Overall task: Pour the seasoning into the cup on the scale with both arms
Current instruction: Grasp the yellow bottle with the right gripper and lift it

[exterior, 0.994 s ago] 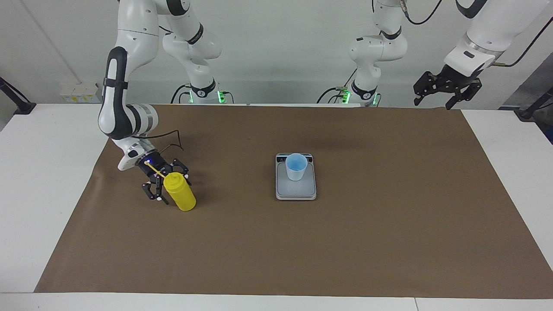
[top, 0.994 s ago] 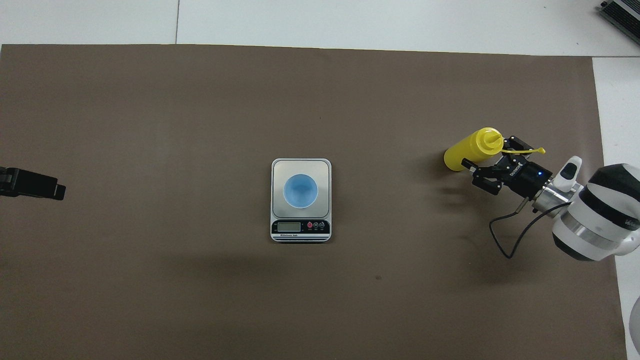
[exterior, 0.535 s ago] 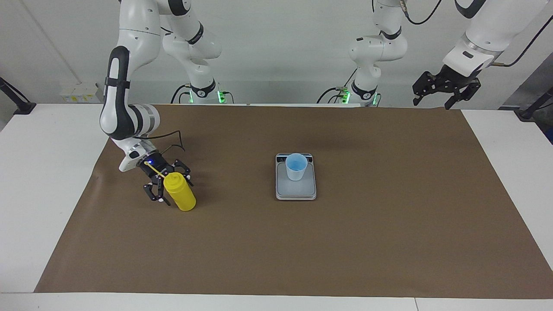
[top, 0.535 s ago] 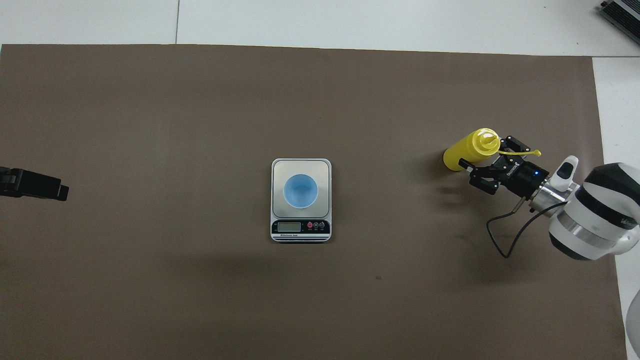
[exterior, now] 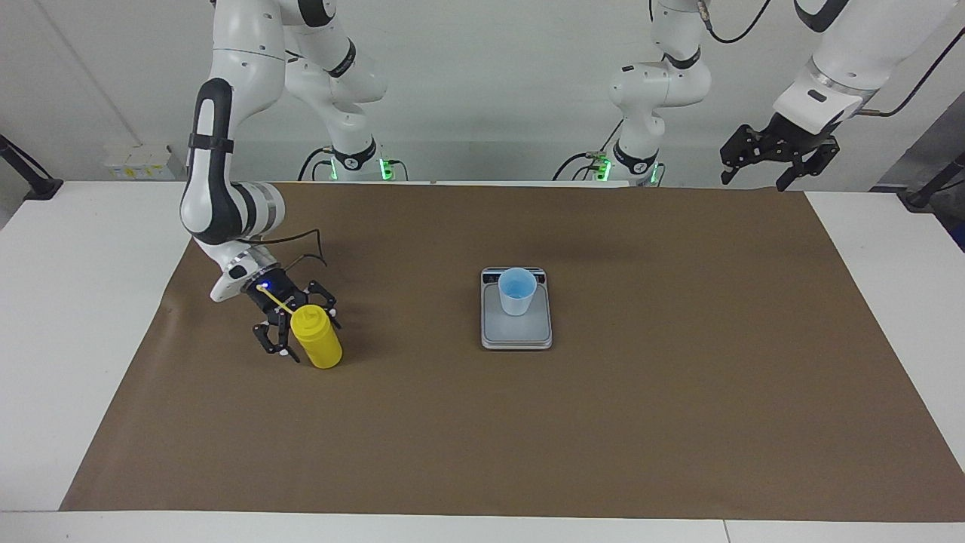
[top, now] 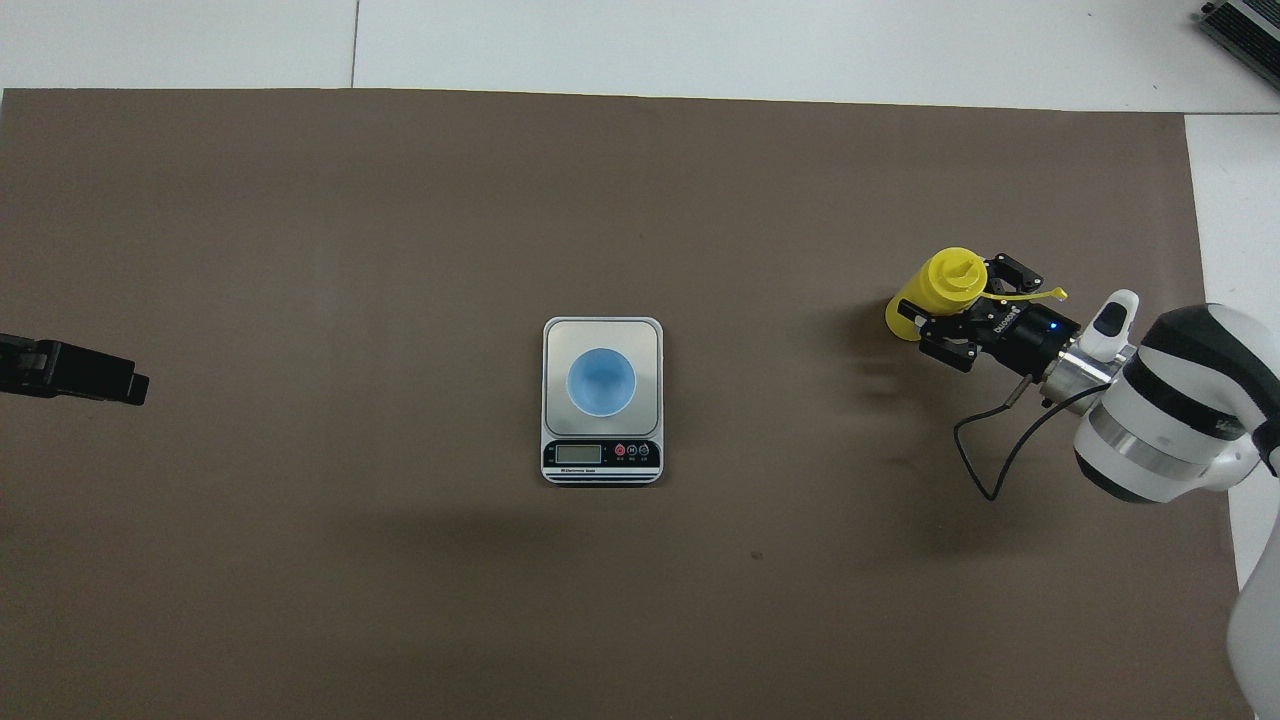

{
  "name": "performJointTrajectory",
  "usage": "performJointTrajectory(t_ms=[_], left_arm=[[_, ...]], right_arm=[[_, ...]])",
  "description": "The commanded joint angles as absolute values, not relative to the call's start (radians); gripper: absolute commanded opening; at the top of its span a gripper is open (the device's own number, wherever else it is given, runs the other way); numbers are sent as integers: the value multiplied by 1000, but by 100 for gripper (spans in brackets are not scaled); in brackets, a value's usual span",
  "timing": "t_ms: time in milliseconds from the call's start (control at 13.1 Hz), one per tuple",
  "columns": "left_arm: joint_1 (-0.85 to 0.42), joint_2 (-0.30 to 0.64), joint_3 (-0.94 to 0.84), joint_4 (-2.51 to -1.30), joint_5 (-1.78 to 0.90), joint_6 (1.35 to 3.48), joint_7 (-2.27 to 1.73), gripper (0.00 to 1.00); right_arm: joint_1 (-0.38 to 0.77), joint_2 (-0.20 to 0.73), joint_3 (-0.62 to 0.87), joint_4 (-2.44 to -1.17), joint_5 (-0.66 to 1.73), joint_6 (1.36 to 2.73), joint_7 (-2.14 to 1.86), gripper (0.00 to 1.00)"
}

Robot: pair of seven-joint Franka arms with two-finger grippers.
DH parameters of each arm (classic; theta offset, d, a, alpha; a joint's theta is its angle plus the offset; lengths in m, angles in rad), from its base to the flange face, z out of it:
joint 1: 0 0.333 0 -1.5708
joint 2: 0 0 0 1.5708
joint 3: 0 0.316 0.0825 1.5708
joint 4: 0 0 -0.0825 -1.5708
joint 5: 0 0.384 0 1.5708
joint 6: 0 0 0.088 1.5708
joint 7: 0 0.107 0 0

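Note:
The yellow cap strap [top: 1029,296] will move along with the bottle when I lift and tip it, because the strap is attached at the seasoning bottle's neck [top: 985,293].
The yellow seasoning bottle [exterior: 318,341] [top: 935,290] stands on the brown mat toward the right arm's end of the table. My right gripper [exterior: 305,332] [top: 965,305] is low at the bottle and open, with one finger on each side of its upper body. The yellow cap strap lies across the gripper. The pale-blue cup [exterior: 517,291] [top: 601,381] stands upright on the silver scale [exterior: 517,335] [top: 556,335] in the middle of the mat. My left gripper [exterior: 780,154] [top: 75,370] waits open, raised over the mat's edge at the left arm's end.
A brown mat [exterior: 528,437] covers most of the white table [exterior: 75,302]. A black cable [top: 990,450] loops down from the right wrist over the mat. The scale's dark display strip [top: 600,455] faces the robots.
My right gripper has slid forward so its open fingers now straddle the bottle, and the bottle's top has shifted slightly. The left gripper has barely moved.

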State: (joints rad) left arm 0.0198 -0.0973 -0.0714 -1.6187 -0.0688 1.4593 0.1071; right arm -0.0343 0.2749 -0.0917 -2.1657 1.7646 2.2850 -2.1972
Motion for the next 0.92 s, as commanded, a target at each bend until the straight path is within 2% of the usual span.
performJointTrajectory(t_ms=[0,229,382,459,841], left_arm=[[34,-126,-77,-1647,-74,1456,101,100],[32,-126,-77,-1647,-74,1456,101,100],[34,-126,-77,-1647,-74,1456,101,100],[34,-126,-77,-1647,-74,1456,100,100],[34,-126,-77,-1647,-74,1456,101,100]], right_arm=[[-17,272,-87,-2157,1787,2313,-2181,100],[11,244,-87,-2160,1779,2364,-2178,33],[15,230,-87,-2158,1779,2385,-2172,8],[15,213,-86,-2158,1775,2408,-2163,0],[126,146,-86,-2151,1738,2557,-1973,0]])
